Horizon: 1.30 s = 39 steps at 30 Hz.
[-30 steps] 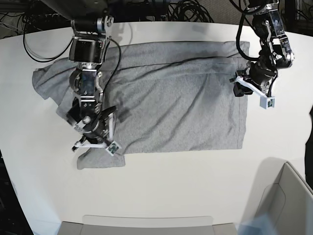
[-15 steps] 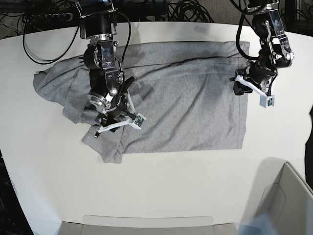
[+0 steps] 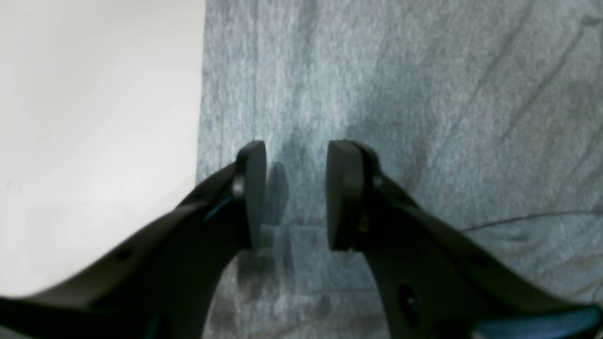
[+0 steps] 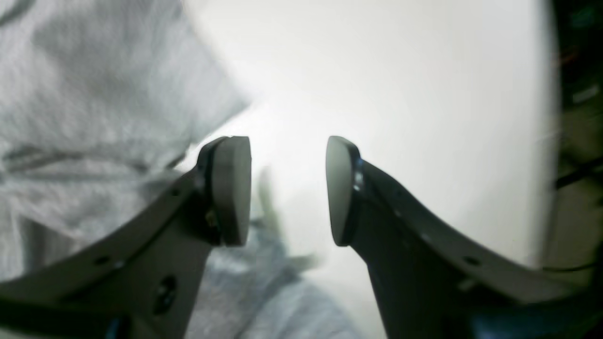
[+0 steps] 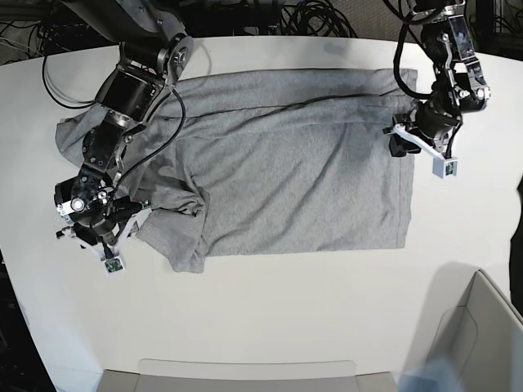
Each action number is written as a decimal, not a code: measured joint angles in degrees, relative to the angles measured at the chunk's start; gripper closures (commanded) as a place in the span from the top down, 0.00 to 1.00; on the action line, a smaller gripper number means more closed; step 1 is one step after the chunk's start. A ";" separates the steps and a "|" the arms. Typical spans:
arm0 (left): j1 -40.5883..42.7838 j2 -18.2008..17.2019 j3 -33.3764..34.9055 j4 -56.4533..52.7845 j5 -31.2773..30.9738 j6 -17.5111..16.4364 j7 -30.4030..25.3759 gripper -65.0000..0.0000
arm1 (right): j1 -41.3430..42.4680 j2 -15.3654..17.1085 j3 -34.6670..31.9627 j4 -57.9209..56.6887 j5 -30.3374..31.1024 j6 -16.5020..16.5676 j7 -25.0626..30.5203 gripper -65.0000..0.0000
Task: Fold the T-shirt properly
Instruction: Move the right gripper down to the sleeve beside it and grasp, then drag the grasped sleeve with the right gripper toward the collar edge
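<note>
My open right fingers should continue ahead to the flap's corner (image 5: 146, 233), clear of the bunched T-shirt part, and close.
The heather-grey T-shirt (image 5: 302, 171) lies spread on the white table (image 5: 270, 302), plain side up, with its left part bunched and a flap folded in at the lower left (image 5: 184, 241). My right gripper (image 5: 96, 243) hovers at the shirt's left edge. In the right wrist view the right gripper (image 4: 286, 146) is open over bare table, with the T-shirt (image 4: 94, 94) beside its left finger. My left gripper (image 5: 398, 145) sits at the shirt's right edge. In the left wrist view the left gripper (image 3: 297, 150) has its jaws apart low over the T-shirt (image 3: 424, 94), close to the hem.
A pale box (image 5: 482, 335) stands at the lower right corner and a shallow tray rim (image 5: 245, 369) runs along the front edge. Black cables (image 5: 310, 16) lie behind the table. The right arm's cable (image 5: 327, 102) trails across the shirt's upper part.
The right gripper carried the shirt's lower-left part inward, opened and let it go, then swung out to the left edge. The left arm has stayed put.
</note>
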 measured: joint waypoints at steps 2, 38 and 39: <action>-0.04 -0.09 0.00 0.00 0.02 0.00 -0.02 0.35 | 0.90 0.44 2.36 -4.37 0.31 0.00 -0.46 0.40; 1.16 1.79 1.14 0.09 -0.35 -0.37 0.02 0.35 | 26.18 14.08 5.05 -52.26 -0.11 -7.21 23.15 0.00; 1.18 1.42 2.32 0.09 -0.20 -0.20 -0.02 0.35 | 26.80 14.49 3.21 -53.92 0.07 -8.31 24.76 0.00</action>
